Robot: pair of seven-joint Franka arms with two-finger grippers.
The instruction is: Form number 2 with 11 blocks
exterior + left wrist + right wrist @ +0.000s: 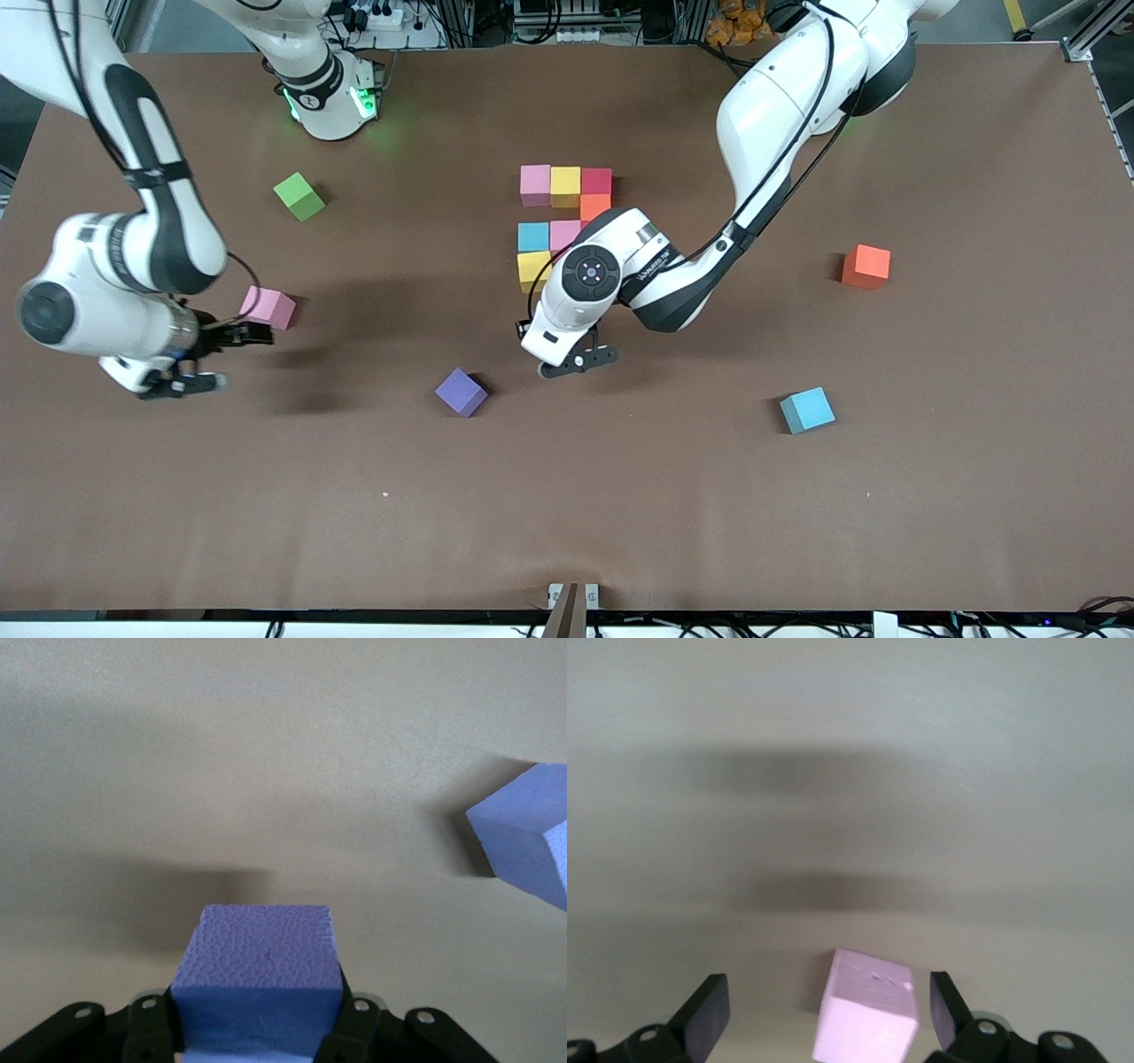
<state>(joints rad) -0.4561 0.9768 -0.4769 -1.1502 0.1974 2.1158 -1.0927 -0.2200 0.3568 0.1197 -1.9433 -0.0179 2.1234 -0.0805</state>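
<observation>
My right gripper should move over the loose pink cube [870,997] and turn square to its sides [863,1033] before closing, because the cube sits crooked and off-center at my fingers.
The partly built number 2 [564,217] lies mid-table: a row of pink, yellow and red cubes, an orange cube under the red, then light blue and pink, then a yellow cube [532,267]. My left gripper [574,356] is beside the yellow cube. It is shut on a blue-violet cube [257,966], which the hand hides in the front view. My right gripper [223,359] is open at a loose pink cube [268,307]. That cube shows between the open fingers in the right wrist view [866,1010], untouched.
A purple cube [461,392] lies near the left gripper and shows in the left wrist view [524,837]. A red-orange cube [866,266] and a light blue cube [807,409] lie toward the left arm's end. A green cube [299,196] lies near the right arm's base.
</observation>
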